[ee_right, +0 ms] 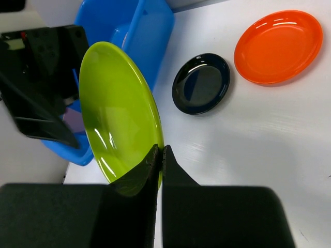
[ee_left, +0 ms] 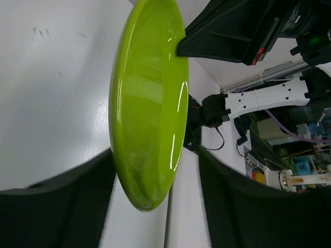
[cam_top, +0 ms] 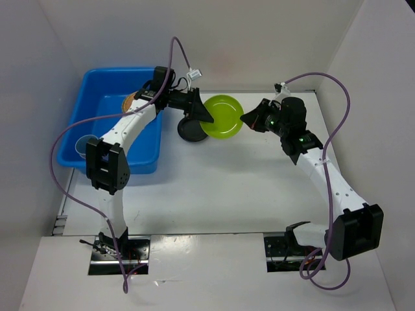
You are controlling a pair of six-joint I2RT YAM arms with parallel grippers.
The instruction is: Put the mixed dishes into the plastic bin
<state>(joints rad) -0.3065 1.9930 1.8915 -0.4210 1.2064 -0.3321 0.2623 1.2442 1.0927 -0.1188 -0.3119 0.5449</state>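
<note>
Next, my left gripper clamps the opposite rim (cam_top: 205, 127) and carries the plate into the bin, because my right gripper is holding the lime green plate's rim (cam_top: 240, 115) far from the bin.
The lime green plate (cam_top: 224, 116) (ee_left: 147, 103) (ee_right: 119, 108) is held face up above the table between both arms. My right gripper (cam_top: 245, 118) (ee_right: 159, 150) is shut on its right rim. My left gripper (cam_top: 209, 118) (ee_left: 155, 155) is open and straddles the opposite rim, with a gap on each side of the plate. A black plate (cam_top: 191, 131) (ee_right: 200, 83) lies on the table beneath. An orange plate (ee_right: 277, 46) lies beyond it. The blue plastic bin (cam_top: 104, 91) (ee_right: 150, 26) stands at the far left, holding a tan plate (cam_top: 130, 102) and a blue cup (cam_top: 84, 146).
The left arm's forearm (cam_top: 130, 126) reaches across the bin's right wall. White walls close in the table at the left, back and right. Purple cables (cam_top: 340, 110) loop beside each arm.
</note>
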